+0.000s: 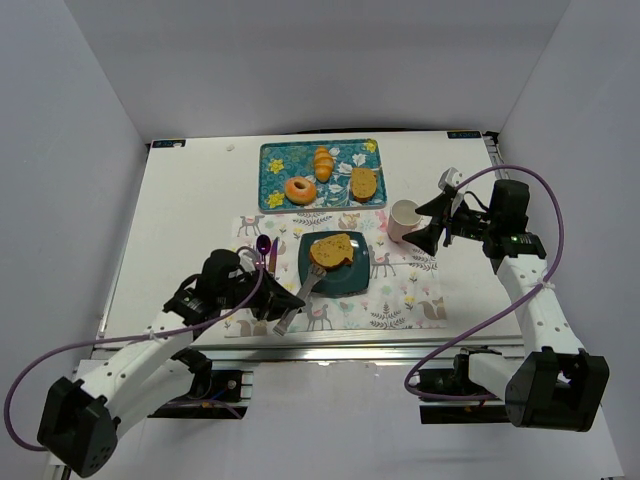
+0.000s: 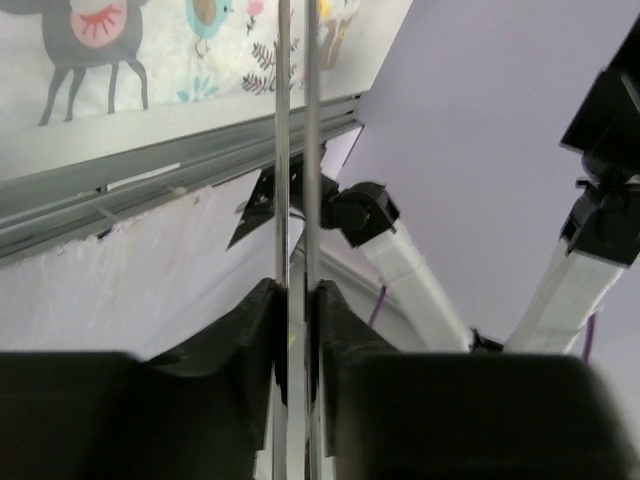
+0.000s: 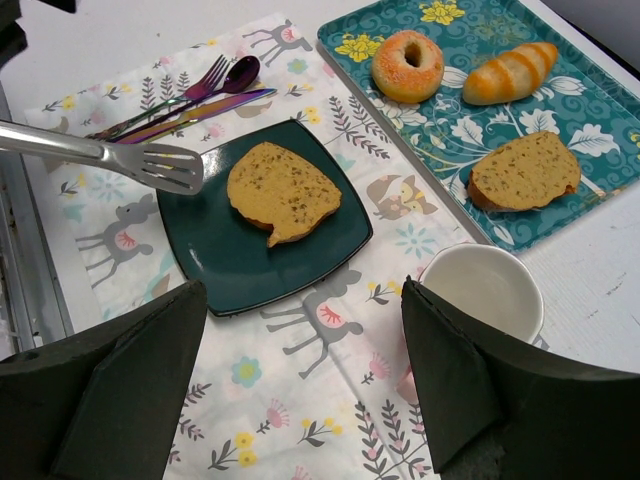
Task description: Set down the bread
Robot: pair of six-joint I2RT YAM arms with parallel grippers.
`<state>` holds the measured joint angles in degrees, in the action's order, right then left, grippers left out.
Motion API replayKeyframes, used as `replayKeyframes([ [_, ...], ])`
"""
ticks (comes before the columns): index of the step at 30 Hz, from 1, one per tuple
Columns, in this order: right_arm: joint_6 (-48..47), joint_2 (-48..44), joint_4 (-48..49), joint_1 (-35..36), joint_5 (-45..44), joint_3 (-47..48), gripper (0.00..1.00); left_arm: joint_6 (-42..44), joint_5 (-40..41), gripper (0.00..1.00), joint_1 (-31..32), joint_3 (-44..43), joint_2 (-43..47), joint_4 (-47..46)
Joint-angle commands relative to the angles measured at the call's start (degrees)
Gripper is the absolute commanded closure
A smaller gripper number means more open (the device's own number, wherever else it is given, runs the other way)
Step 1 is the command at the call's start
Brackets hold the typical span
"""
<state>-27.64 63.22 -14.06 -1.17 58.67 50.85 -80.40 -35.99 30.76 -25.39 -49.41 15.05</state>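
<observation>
The bread is on the plate [image 1: 332,251], clear of the tongs, so the robot's left gripper should keep going to the open tabletop [image 1: 193,228] beside the placemat and let go of the tongs there.
The bread [image 1: 332,250] [image 3: 283,190], a golden-brown toast slice with a notched edge, lies flat on the dark square plate [image 1: 352,280] [image 3: 230,265]. My left gripper [image 1: 276,304] [image 2: 295,300] is shut on the thin metal arms of a pair of tongs. The slotted end of the tongs hovers at the plate's left edge, apart from the bread. My right gripper [image 1: 427,226] [image 3: 303,288] hangs open above the placemat, to the right of the cup, with nothing in it.
A white cup [image 1: 403,220] [image 3: 485,290] stands right of the plate. The teal tray [image 1: 272,160] [image 3: 600,120] behind holds a donut [image 3: 408,65], a croissant [image 3: 512,72] and an oval bread slice [image 3: 525,172]. Purple cutlery [image 1: 266,250] [image 3: 200,95] lies left of the plate.
</observation>
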Motion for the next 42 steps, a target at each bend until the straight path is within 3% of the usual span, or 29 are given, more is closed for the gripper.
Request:
replayKeyframes([
  [1, -0.9, -1.4, -0.8, -0.3, 1.0, 0.5, 0.17, 0.9, -0.1, 0.73, 0.2, -2.8, 4.7, 4.5],
  [6, -1.2, -1.6, -1.1, -0.3, 1.3, 0.6, 0.17, 1.2, 1.2, 0.98, 0.2, -5.1, 9.1, 5.5],
  [8, -2.9, -1.7, -1.8, -0.2, 1.9, 0.8, 0.17, 6.4, 2.6, 1.00, -0.3, -7.5, 8.8, 8.7],
  [10, -4.9, -1.7, -3.0, 0.1, 2.7, 1.1, 0.17, 17.1, 10.3, 1.00, -2.3, -12.3, 3.2, 17.9],
  [11, -7.8, -1.5, -5.0, 0.8, 2.8, 1.6, 0.17, 29.9, 15.2, 1.00, -3.1, -19.4, 0.0, 28.7],
  [12, -9.3, -1.3, -6.3, 1.0, 2.5, 2.0, 0.16, 35.1, 29.2, 1.00, -3.4, -23.1, -6.9, 33.7],
  [13, -10.6, -1.3, -7.5, 3.4, 2.1, 2.2, 0.14, 39.1, 36.7, 1.00, -3.6, -26.3, -9.8, 37.0],
  [16, -14.9, -1.2, -11.0, 7.8, -0.7, 2.9, 0.13, 51.2, 53.8, 1.00, -4.3, -31.6, -16.4, 35.7],
  [18, -18.1, -1.1, -12.7, 10.4, -3.8, 3.3, 0.13, 63.6, 56.2, 1.00, -6.7, -28.2, -17.6, 26.5],
  [19, -18.8, -1.1, -13.0, 12.6, -4.7, 3.4, 0.13, 70.0, 55.7, 1.00, -8.4, -26.3, -17.7, 23.2],
  [22, -18.9, -0.1, -12.8, 14.3, -5.2, 4.0, 0.12, 77.6, 49.4, 1.00, -18.4, -18.0, -19.4, 11.1],
  [24, -18.5, 1.0, -13.2, 14.7, -5.2, 4.8, 0.11, 79.6, 45.2, 1.00, -26.4, -19.1, -22.6, 8.3],
  [28, -17.4, 1.9, -12.5, 15.1, -5.7, 5.0, 0.11, 80.2, 41.6, 1.00, -33.1, -21.3, -27.3, 5.0],
  [34, -16.8, 2.2, -13.3, 15.3, -7.1, 5.7, 0.10, 83.8, 36.1, 1.00, -36.7, -24.3, -37.6, 5.5],
  [36, -17.2, 2.4, -13.8, 15.3, -8.0, 6.1, 0.11, 85.8, 33.2, 0.95, -37.4, -26.2, -41.8, 8.9],
  [42, -17.4, 3.7, -15.0, 15.3, -8.5, 8.1, 0.10, 85.8, 34.1, 0.58, -38.7, -28.9, -46.8, 12.3],
])
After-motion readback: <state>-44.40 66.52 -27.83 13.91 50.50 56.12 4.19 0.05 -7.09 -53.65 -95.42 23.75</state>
